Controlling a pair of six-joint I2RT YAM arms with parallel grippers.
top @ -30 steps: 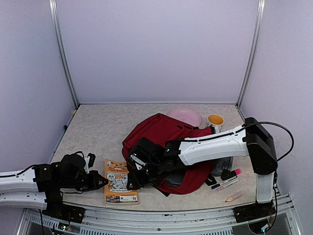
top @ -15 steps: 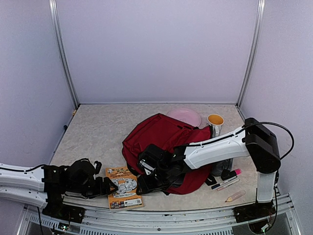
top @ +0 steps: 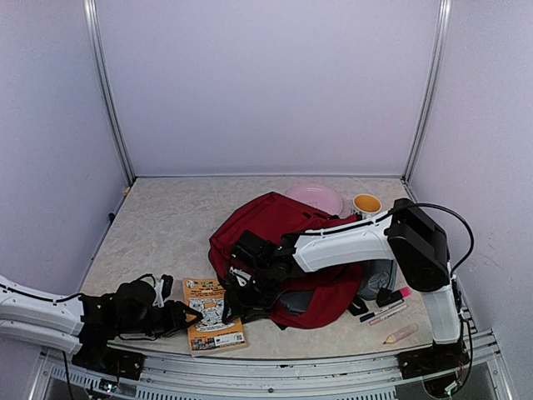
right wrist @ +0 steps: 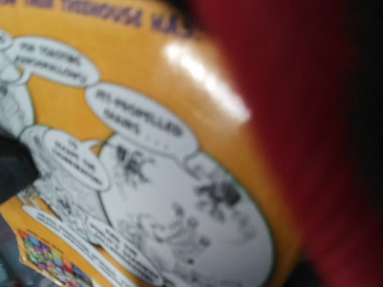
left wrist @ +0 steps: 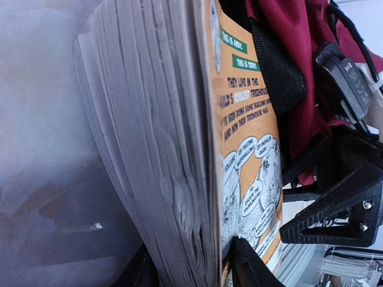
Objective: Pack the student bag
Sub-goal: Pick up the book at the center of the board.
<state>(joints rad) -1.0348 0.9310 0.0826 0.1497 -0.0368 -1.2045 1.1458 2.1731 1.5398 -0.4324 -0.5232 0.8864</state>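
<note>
The student bag lies slack (top: pixel 265 213) while my left gripper holds the book. My right gripper should take the book's opposite edge (top: pixel 239 330) so that my left gripper is free for the bag.
The student bag (top: pixel 279 225), dark red, lies mid-table with its open side facing the near left. An orange comic-cover book (top: pixel 213 314) lies at its mouth. My left gripper (top: pixel 188 317) is shut on the book's left edge. In the left wrist view the fingers (left wrist: pixel 246 263) pinch the thick page block (left wrist: pixel 149 149) and cover (left wrist: pixel 246 137), with the bag (left wrist: pixel 293 42) just beyond. My right gripper (top: pixel 239 293) is at the bag's front edge, above the book, and seems to pinch red fabric. It shows in the left wrist view (left wrist: pixel 335 206). The right wrist view is blurred, showing the book (right wrist: pixel 149 179) and bag (right wrist: pixel 323 119).
A pink plate (top: pixel 315 198) and a yellow mug (top: pixel 366 206) stand behind the bag. A grey pouch (top: pixel 380 279), markers (top: pixel 385 308) and a pale pencil-like item (top: pixel 401 334) lie at the right front. The table's near edge is just below the book.
My left gripper has pushed the book to the right, toward the bag's mouth. My right gripper moved down and slightly right, with the bag staying almost still.
</note>
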